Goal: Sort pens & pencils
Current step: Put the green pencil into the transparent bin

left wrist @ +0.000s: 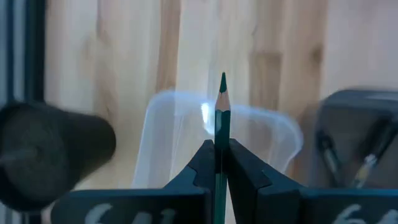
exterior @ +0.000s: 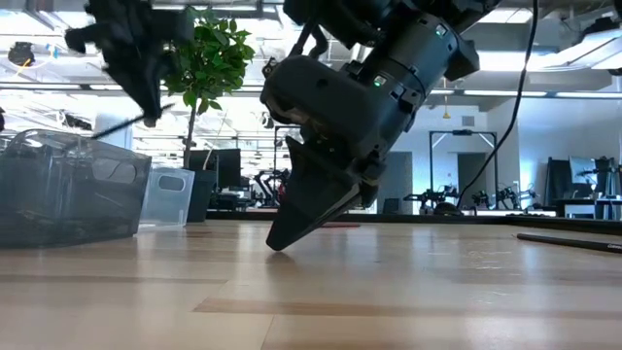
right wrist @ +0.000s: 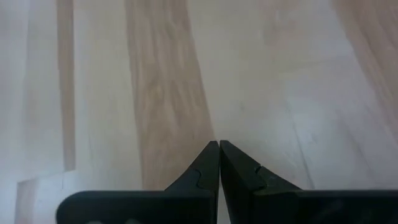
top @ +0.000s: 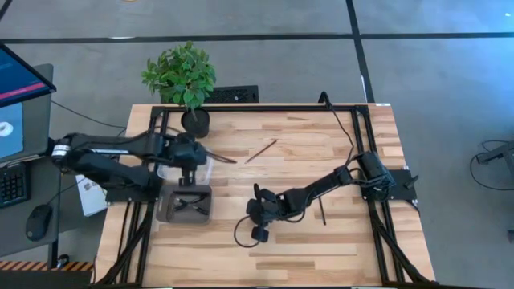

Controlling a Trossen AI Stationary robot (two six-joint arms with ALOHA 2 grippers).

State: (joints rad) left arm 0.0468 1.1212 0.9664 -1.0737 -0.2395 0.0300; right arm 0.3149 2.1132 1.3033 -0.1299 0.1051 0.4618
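My left gripper should keep going down and let go inside the bin's clear rim, because the green pencil [left wrist: 222, 124] is over the open clear bin [left wrist: 252, 140] and the pens are in the dark grey bin.
My left gripper [top: 193, 160] hangs above a clear bin [top: 183, 170] and is shut on a dark green pencil [left wrist: 222, 106], which also shows in the low view [top: 221, 156]. A dark grey bin [top: 185, 202] beside the clear one holds a few dark pens [left wrist: 348, 155]. A brown pencil [top: 261, 151] lies flat on the table's far middle, and a black pen [top: 323, 210] lies at the right. My right gripper [top: 259, 215] is shut and empty at the table's middle, its tips [exterior: 277, 243] down at the wood; whether they touch it I cannot tell. My left gripper pinches the green pencil's shaft [left wrist: 221, 134] between its two fingers, a short way behind the sharpened point [left wrist: 222, 81]. The fingers come from above and lie across the pencil. The pencil is lifted clear over the clear bin, about level, its point toward the table's right.
A potted plant [top: 183, 80] stands at the far left, its black pot [top: 195, 122] just beyond the bins. Black frame rails [top: 361, 152] run along the table's sides. Bare wood lies at the near middle and near right.
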